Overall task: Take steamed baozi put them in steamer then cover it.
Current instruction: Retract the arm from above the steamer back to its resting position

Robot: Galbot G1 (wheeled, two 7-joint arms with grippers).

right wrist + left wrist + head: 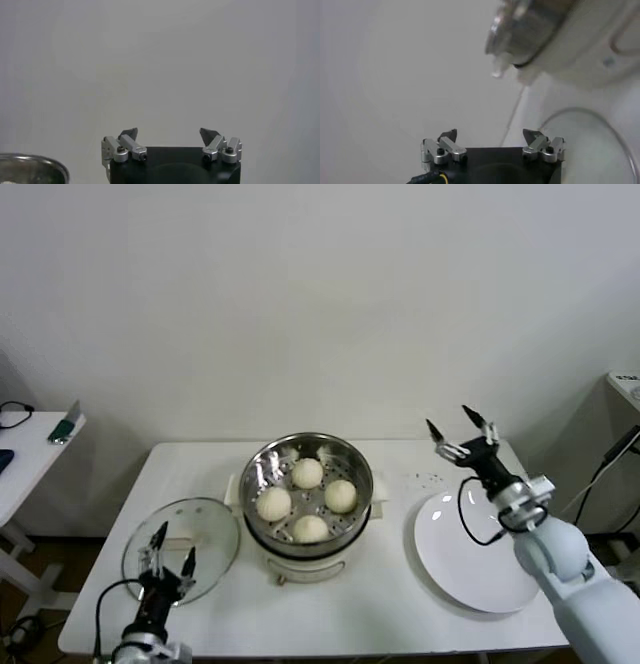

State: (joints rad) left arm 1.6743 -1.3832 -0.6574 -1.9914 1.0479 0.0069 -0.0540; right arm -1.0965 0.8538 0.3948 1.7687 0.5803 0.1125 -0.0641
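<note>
The baozi are inside the steamer (307, 501) and the cover's handle points up. My left gripper should keep going toward the handle (179, 543) until its fingers close there.
The steamer (262, 466) stands at the table's middle on its white pot base, uncovered. Several cream-white baozi (307, 473) lie inside it. The glass cover (205, 569) lies flat on the table left of the steamer, with its cream handle (190, 536) on top. My left gripper (177, 538) is open and empty, low over the cover at the front left; it also shows in the left wrist view (491, 134), where the pot (570, 35) and the cover's rim (590, 112) appear. My right gripper (447, 416) is open and empty, raised right of the steamer; in the right wrist view (170, 132) it faces the wall.
A flat white plate (470, 559) lies at the table's right, under my right arm. A small side table (25, 439) with a few items stands at the far left. The wall runs close behind the table. The steamer's rim (30, 167) shows in the right wrist view.
</note>
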